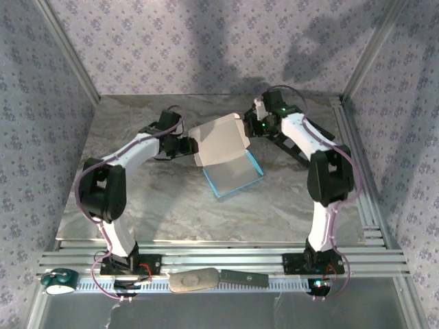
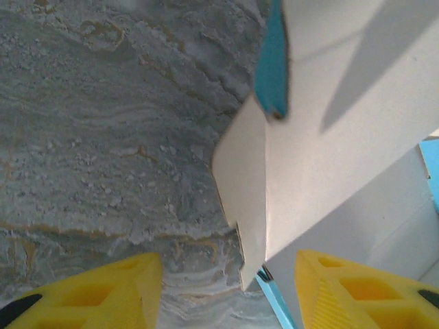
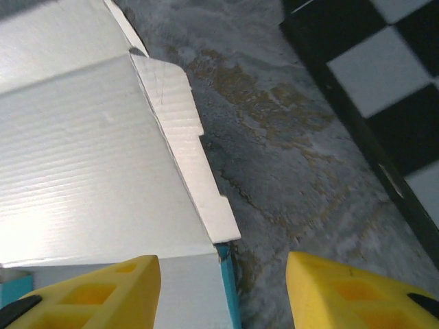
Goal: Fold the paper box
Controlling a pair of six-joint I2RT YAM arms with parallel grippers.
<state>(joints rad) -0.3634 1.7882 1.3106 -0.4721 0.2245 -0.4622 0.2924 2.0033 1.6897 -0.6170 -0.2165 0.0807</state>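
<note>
The paper box (image 1: 233, 173) lies crooked between the robot's open grippers, so the robot should turn it straight and close its left gripper on the white side flap (image 2: 244, 195) before it folds the panel.
The paper box (image 1: 218, 140) sits mid-table, half folded: a white panel stands tilted up and a grey panel with turquoise edges (image 1: 234, 177) lies flat toward the front. My left gripper (image 1: 186, 146) is at the box's left edge. In the left wrist view its yellow fingers (image 2: 130, 288) stand apart, and the white side flap (image 2: 250, 205) hangs between them without touching either; the left gripper (image 2: 226, 274) is open. My right gripper (image 1: 252, 129) is at the box's right edge. There the box (image 3: 82, 157) has its narrow side flap (image 3: 199, 178) and turquoise edge between the spread fingers, and the right gripper (image 3: 223, 274) is open.
A black-and-white checkerboard (image 3: 384, 68) lies just right of the right gripper. On the front rail rest a green tape roll (image 1: 58, 281), a grey oval object (image 1: 194, 281) and a dark bar (image 1: 243, 277). Patterned walls close in the grey marbled table (image 1: 137, 199).
</note>
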